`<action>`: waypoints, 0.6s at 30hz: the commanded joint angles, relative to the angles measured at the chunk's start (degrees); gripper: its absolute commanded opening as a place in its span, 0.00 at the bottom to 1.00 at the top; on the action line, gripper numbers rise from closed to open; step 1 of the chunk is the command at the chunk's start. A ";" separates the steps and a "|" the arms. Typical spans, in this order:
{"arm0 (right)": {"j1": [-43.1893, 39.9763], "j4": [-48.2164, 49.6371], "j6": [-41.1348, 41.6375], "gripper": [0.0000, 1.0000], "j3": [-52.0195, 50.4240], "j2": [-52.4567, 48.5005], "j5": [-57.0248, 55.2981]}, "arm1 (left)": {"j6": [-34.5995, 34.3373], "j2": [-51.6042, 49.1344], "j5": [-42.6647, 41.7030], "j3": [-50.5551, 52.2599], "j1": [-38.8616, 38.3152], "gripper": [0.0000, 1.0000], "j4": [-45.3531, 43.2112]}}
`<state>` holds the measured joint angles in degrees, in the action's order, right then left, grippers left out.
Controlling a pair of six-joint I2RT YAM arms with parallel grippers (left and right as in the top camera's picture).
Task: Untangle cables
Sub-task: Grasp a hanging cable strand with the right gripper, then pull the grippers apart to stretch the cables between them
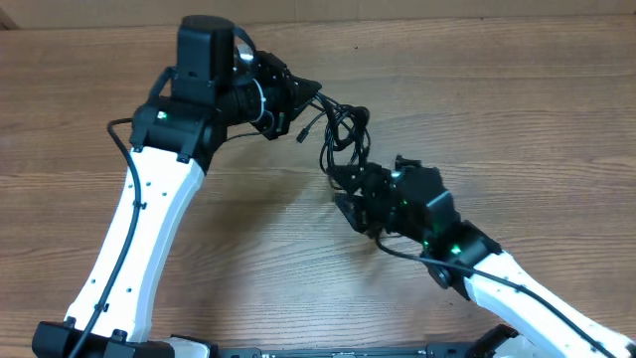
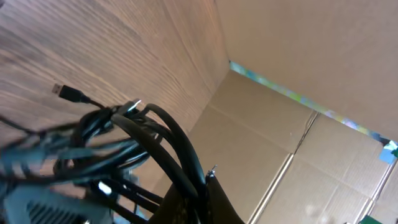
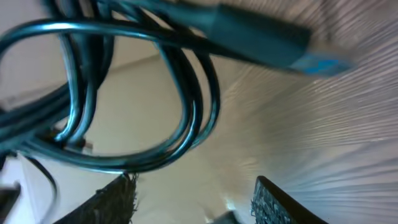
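The cable loop hangs out past my right gripper's open fingers, so my left gripper needs to move the cable bunch nearer for my right gripper to take before pulling.
The cables are a tangled bunch of thin black cords hanging between my two grippers above the wooden table. My left gripper is shut on several cords at the bunch's upper left end. In the left wrist view the cords run into the jaws, and a small plug sticks out at left. My right gripper is at the bunch's lower end. In the right wrist view its fingers are open, with a cable loop and a blue-tipped plug just beyond the tips.
A cardboard wall stands along the table's far edge, close behind the left gripper; it shows in the overhead view as a strip at the top. Both arms' own thicker black wires run along their white links.
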<state>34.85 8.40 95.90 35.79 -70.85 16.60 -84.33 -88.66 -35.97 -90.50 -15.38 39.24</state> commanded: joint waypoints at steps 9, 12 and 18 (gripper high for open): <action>0.17 8.92 15.10 0.64 -0.04 -11.41 -7.87 | -5.86 1.55 -0.24 -1.49 -3.32 0.04 -0.04; 0.15 9.09 15.32 0.69 -0.04 -11.96 -9.70 | -6.19 1.55 -0.52 -1.49 -3.30 0.04 -0.09; -0.13 6.88 12.61 0.77 -0.04 -11.50 -5.92 | -6.12 1.55 6.64 -1.49 -3.02 0.04 -0.31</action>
<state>34.92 16.60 110.06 35.55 -82.87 9.06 -89.30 -88.66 -33.85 -90.50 -18.41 39.33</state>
